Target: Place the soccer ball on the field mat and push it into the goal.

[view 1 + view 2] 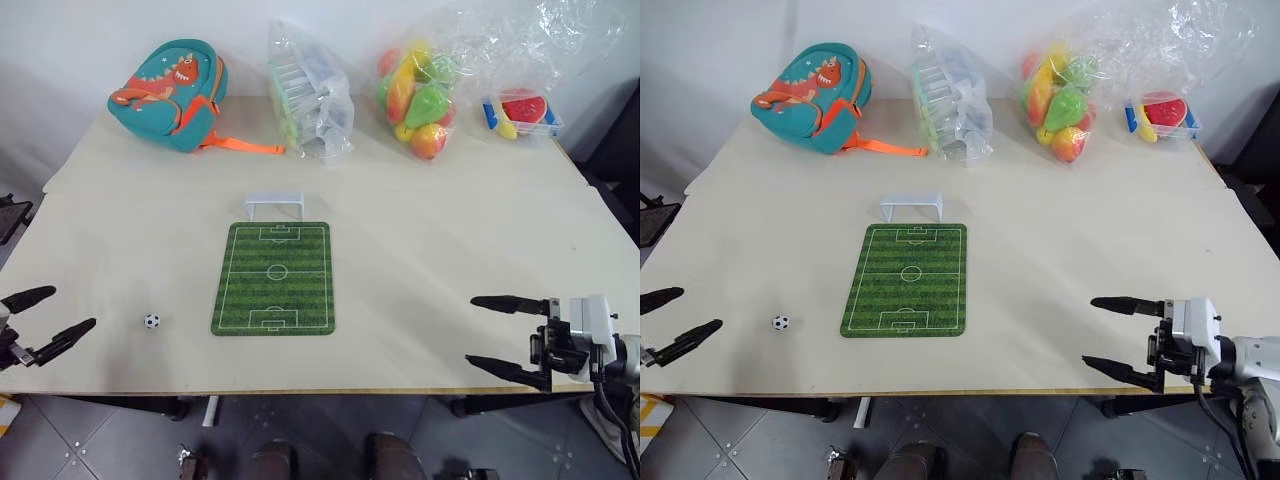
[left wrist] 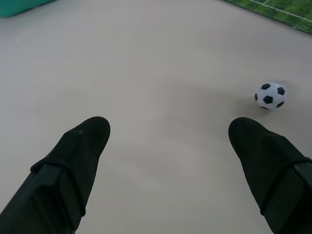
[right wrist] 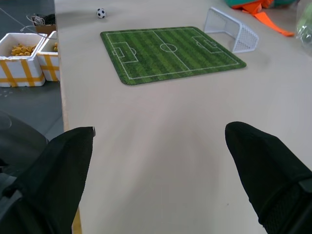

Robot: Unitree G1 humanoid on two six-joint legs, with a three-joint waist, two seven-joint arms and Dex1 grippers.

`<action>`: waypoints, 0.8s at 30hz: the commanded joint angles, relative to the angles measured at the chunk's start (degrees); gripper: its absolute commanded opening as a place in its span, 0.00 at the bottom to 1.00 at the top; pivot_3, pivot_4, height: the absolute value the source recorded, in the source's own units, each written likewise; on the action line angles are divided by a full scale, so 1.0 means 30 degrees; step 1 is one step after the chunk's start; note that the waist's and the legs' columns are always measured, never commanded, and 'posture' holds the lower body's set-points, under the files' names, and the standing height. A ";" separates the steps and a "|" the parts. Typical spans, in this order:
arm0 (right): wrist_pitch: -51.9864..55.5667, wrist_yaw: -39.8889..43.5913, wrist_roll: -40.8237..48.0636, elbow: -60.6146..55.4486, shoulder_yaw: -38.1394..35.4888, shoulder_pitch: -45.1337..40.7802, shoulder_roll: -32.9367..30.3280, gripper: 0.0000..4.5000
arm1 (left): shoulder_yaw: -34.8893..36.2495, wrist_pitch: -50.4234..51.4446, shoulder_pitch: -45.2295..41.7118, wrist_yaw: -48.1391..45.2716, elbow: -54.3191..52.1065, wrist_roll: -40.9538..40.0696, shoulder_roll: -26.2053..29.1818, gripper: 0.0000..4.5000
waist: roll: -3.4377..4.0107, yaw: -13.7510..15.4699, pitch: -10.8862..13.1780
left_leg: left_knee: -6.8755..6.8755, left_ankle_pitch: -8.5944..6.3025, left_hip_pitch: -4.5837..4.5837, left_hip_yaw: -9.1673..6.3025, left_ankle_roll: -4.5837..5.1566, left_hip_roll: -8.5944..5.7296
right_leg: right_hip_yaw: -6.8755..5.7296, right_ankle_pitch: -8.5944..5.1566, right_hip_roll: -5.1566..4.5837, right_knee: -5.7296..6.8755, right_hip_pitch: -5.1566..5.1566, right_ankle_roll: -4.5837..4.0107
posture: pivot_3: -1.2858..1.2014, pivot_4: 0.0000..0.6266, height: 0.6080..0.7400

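The gap of my left gripper's open fingers (image 2: 169, 124) aims past the soccer ball (image 1: 152, 321), so next I swing my left gripper across to the soccer ball, then close it.
The tiny black-and-white soccer ball (image 1: 151, 321) rests on the bare table, left of the green field mat (image 1: 274, 277). The white goal (image 1: 274, 205) stands upright at the mat's far short edge. My left gripper (image 1: 45, 320) hovers open at the table's front left, a short way left of the ball; the left wrist view shows the ball (image 2: 270, 95) beyond its spread fingers (image 2: 73, 161). At the front right, well away from the mat, my right gripper (image 1: 495, 335) is open and holds nothing. Its wrist view takes in mat (image 3: 168, 51), goal (image 3: 231, 29) and ball (image 3: 101, 13).
Along the table's back edge sit a teal dinosaur backpack (image 1: 170, 93), a clear bag of white items (image 1: 310, 95), a bag of toy fruit (image 1: 425, 95) and a tray with a watermelon slice (image 1: 522, 112). Boxes (image 3: 27, 56) stand on the floor beside the table.
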 commanded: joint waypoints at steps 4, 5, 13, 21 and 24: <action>0.1621 -0.0902 0.1721 -0.1627 0.1113 -0.0917 0.1010 1.00 | 0.0458 -0.0455 0.0165 -0.0017 0.0732 -0.0269 -0.0150 0.99 | -0.0001 0.0046 -0.0001 | 0.0002 -0.0005 0.0002 0.0006 -0.0013 0.0035 | 0.0015 0.0014 0.0044 -0.0012 -0.0002 -0.0022 | 0.52 0.24 1.00; 0.2076 -0.1119 0.2212 -0.2312 0.1455 -0.1193 0.1336 1.00 | 0.0666 -0.0295 0.0527 -0.0265 0.0904 -0.0433 -0.0107 0.99 | 0.0000 -0.0001 -0.0001 | 0.0002 -0.0007 0.0003 0.0008 -0.0018 0.0046 | 0.0021 0.0018 0.0055 -0.0017 -0.0003 -0.0027 | 0.52 0.24 1.00; 0.2254 -0.1013 0.3870 -0.4738 0.3716 -0.3044 0.4363 1.00 | 0.2532 0.1923 0.3292 -0.2942 0.2689 -0.2103 0.0177 0.99 | -0.0023 -0.0149 -0.0012 | 0.0003 -0.0049 0.0008 0.0052 -0.0084 0.0185 | 0.0064 0.0044 0.0194 -0.0049 -0.0034 -0.0081 | 0.52 0.24 1.00; 0.1864 -0.0418 0.3462 -0.4525 0.4163 -0.2701 0.4547 1.00 | 0.1880 0.4046 0.3389 -0.3072 -0.2387 -0.3289 -0.1861 0.99 | -0.0053 0.0493 -0.0028 | 0.0043 -0.0054 0.0005 0.0051 -0.0074 0.0251 | 0.0097 0.0059 0.0183 -0.0107 -0.0032 -0.0103 | 0.52 0.24 1.00; 0.1833 -0.0373 0.3294 -0.4309 0.4141 -0.2726 0.4410 1.00 | 0.1255 0.4835 0.2694 -0.2667 -0.3658 -0.3330 -0.2411 0.99 | -0.0054 0.0505 -0.0029 | 0.0042 -0.0053 0.0007 0.0052 -0.0086 0.0256 | 0.0095 0.0066 0.0198 -0.0104 -0.0036 -0.0117 | 0.52 0.24 1.00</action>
